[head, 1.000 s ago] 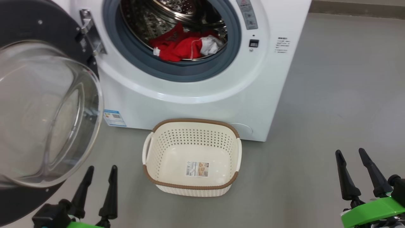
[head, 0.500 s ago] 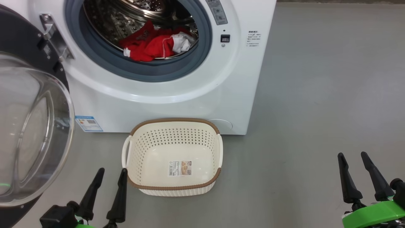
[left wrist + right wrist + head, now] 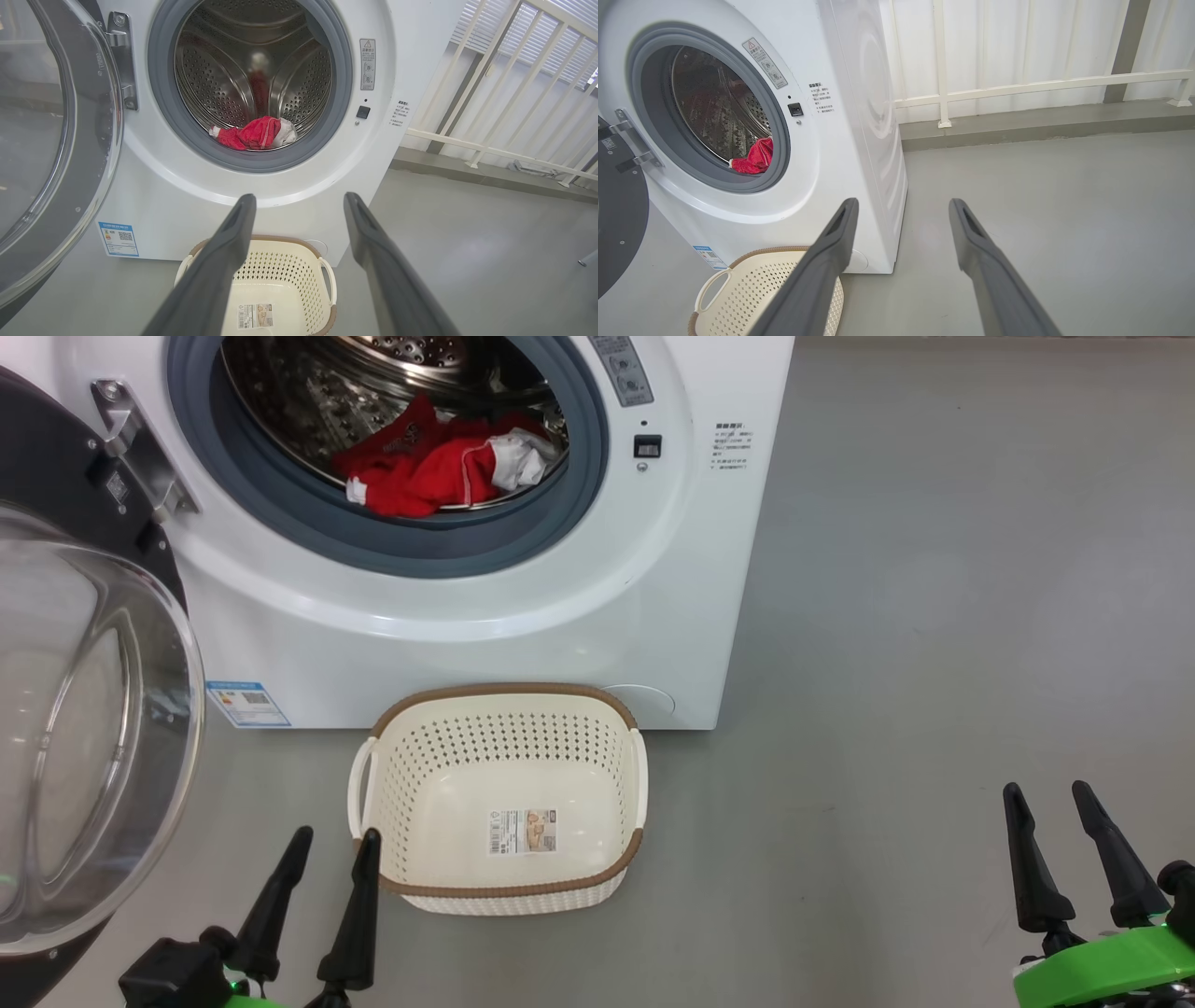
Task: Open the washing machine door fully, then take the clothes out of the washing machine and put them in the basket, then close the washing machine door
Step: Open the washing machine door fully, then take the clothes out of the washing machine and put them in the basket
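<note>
The darker red cloth (image 3: 389,439) behind has an edge that shows apart, so I expect it to stay in the drum when I pull out the garment with the large white end (image 3: 470,469).
The white washing machine (image 3: 485,616) (image 3: 187,196) (image 3: 831,154) stands ahead with its door (image 3: 84,728) (image 3: 46,140) swung open to the left, glass bowl facing me. Red and white clothes (image 3: 434,471) (image 3: 254,134) (image 3: 754,158) lie bunched at the front of the steel drum. On the floor in front stands the cream basket (image 3: 499,793) (image 3: 280,284) (image 3: 756,289), with just a label on its bottom. My left gripper (image 3: 334,840) (image 3: 299,200) hovers open just left of the basket. My right gripper (image 3: 1047,793) (image 3: 901,205) is open over bare floor at the right.
Grey floor (image 3: 934,616) stretches to the right of the machine. A white railing (image 3: 1017,88) (image 3: 504,93) and a low ledge run behind it. The open door takes up the space at my left.
The head camera has turned right, so the machine, door and basket have slid leftward in the picture. Both grippers stay open and hold their places at the lower corners.
</note>
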